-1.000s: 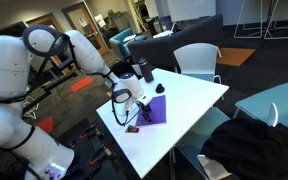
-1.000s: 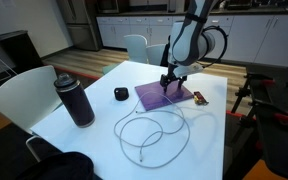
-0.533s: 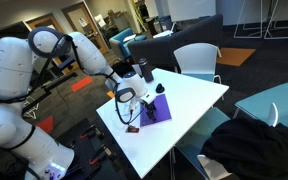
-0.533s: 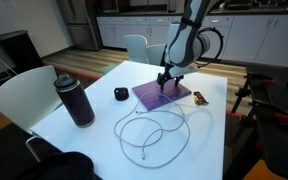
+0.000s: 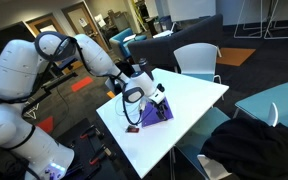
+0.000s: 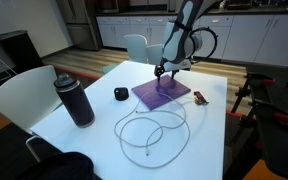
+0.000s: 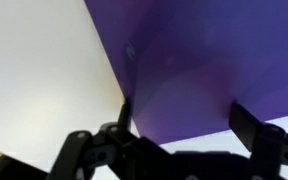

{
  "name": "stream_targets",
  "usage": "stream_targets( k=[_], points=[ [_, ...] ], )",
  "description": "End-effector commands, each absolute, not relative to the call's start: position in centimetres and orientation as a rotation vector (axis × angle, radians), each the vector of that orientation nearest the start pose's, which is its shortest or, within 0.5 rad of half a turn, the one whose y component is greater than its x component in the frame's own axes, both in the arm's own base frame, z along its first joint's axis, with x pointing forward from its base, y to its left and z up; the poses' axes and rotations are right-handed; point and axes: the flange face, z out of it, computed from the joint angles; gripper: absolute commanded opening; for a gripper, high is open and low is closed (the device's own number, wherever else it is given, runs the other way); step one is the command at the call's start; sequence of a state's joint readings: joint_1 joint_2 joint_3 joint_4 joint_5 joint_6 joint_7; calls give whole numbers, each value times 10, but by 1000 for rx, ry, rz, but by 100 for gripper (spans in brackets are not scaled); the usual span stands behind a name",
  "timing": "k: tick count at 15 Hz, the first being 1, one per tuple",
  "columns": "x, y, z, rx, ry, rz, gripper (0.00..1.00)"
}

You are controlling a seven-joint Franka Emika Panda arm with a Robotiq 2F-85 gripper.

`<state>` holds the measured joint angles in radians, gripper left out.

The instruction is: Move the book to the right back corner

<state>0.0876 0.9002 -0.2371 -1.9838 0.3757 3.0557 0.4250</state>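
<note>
The purple book [image 5: 165, 111] has its edge flat against the smooth [image 7: 106, 50] white surface, so it will stay flat and closed and slide along when I push it outward.
The purple book [image 6: 164, 94] lies flat on the white table [image 6: 104, 125], and it also shows in an exterior view [image 5: 160, 113]. My gripper [image 6: 160, 71] hangs just over the book's far edge; in an exterior view [image 5: 144, 101] it partly hides the book. In the wrist view the book [image 7: 194, 55] fills the upper right, with one corner between my two dark fingers [image 7: 124, 115]. My gripper [image 7: 184, 122] is open, jaws wide apart, holding nothing. The table's back corner [image 6: 134, 63] lies beyond the book.
A small dark red-and-black card [image 6: 198, 98] lies next to the book. A small black object [image 6: 121, 94], a tall black bottle [image 6: 74, 100] and a looped white cable [image 6: 149, 135] are on the table. White chairs [image 6: 24, 95] stand around it.
My gripper has moved toward the book's far edge. The book has stayed about where it was.
</note>
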Motion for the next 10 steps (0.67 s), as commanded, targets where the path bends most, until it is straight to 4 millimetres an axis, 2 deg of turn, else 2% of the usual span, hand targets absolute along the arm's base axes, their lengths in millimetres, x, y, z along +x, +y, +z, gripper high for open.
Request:
stream_targets(
  k=[1,4,7,10],
  points=[
    [582,-110,55,-2881,1274,-406,100],
    [565,-85,94,-2865,1147,-292,100],
    [547,-73,130,-2882,1053,-193,100],
    [538,-65,148,-2909,934,0,100]
  ],
)
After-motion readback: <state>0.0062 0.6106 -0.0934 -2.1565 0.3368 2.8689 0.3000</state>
